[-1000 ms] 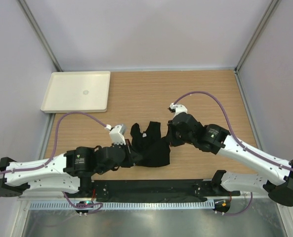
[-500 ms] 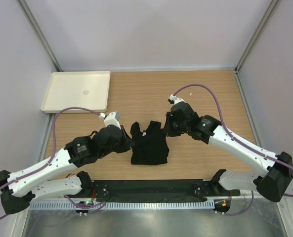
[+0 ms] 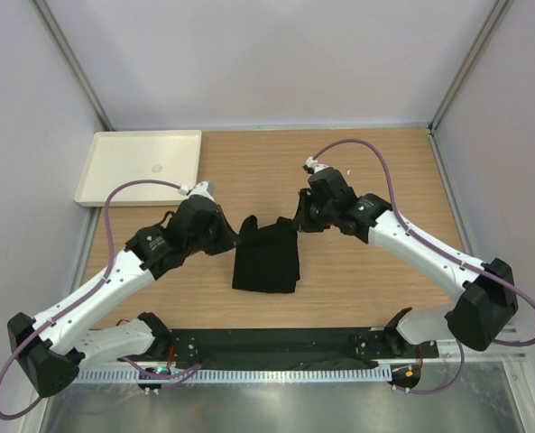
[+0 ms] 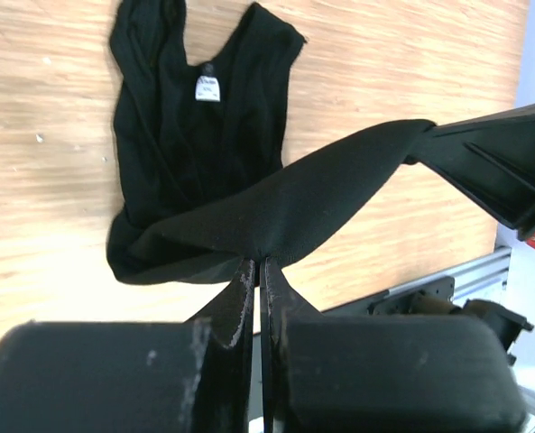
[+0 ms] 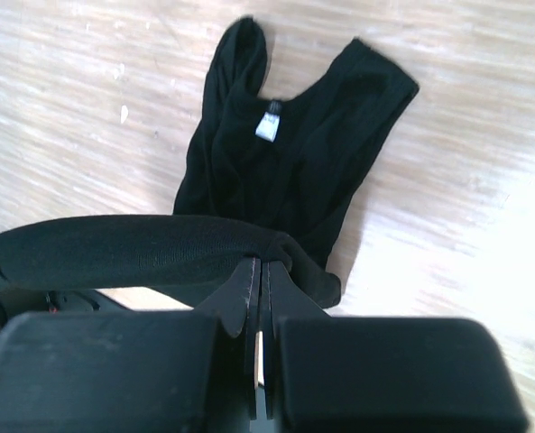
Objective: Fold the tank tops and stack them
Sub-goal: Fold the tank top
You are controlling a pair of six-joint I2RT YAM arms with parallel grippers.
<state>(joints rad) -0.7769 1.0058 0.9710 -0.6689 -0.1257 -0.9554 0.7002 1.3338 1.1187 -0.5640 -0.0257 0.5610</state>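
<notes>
I should move my left gripper next to the straps (image 4: 150,34) and let go there, with the hem stretched taut (image 4: 332,191) between my grippers above the black tank top.
The black tank top (image 3: 267,260) lies on the wooden table between the two arms, with its straps and white label toward the far side. My left gripper (image 3: 237,236) is shut on the left end of its hem. My right gripper (image 3: 298,224) is shut on the right end. The hem is lifted and stretched between them above the body of the top. The left wrist view shows the shut gripper (image 4: 261,259) pinching the taut fabric (image 4: 204,135). The right wrist view shows the same for the right gripper (image 5: 261,263) and the top (image 5: 285,153).
A cream tray (image 3: 141,167) sits at the far left of the table. Grey walls close in the left, right and back. A black rail and metal strip (image 3: 276,347) run along the near edge.
Both grippers have moved away from the near edge toward the far side, carrying the hem up and over the top. The garment now looks shorter and more squared.
</notes>
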